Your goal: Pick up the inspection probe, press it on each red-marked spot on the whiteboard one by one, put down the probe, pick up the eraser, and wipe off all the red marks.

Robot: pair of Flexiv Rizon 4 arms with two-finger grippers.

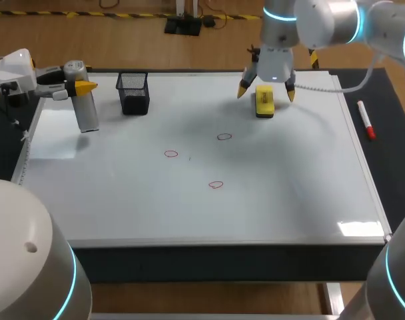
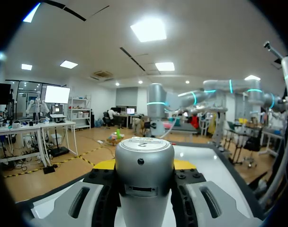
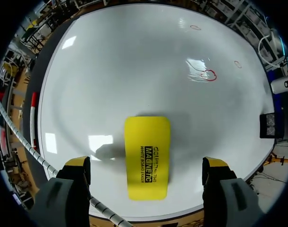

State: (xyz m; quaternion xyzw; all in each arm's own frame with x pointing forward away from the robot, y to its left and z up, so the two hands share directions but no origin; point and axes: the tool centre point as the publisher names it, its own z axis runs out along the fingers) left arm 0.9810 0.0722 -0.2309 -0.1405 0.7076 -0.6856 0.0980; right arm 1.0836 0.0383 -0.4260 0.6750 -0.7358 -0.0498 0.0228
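Observation:
The red ring (image 1: 171, 153) nearest the basket should come away cleanly when the robot wipes with the yellow eraser, because the ring's thin pen line is on glossy whiteboard (image 1: 361, 229).
My left gripper (image 1: 82, 87) is shut on the grey cylindrical probe (image 1: 84, 107), holding it upright over the whiteboard's (image 1: 289, 200) far left part. In the left wrist view the probe (image 2: 144, 175) fills the gap between the fingers of that gripper (image 2: 145, 165). The yellow eraser (image 1: 264, 101) lies flat at the back of the board. My right gripper (image 1: 267, 92) hangs open just above it, one finger on either side, not touching. The right wrist view shows the eraser (image 3: 147, 163) between those spread fingers (image 3: 77, 168). Three small red rings (image 1: 171, 154), (image 1: 224, 137), (image 1: 216, 185) mark the middle of the board.
A black mesh basket (image 1: 133, 92) stands at the back left of the board, beside the probe. A red marker pen (image 1: 366, 120) lies on the dark table off the board's right edge. A white cable (image 3: 21, 142) runs along the board's edge beside the right gripper.

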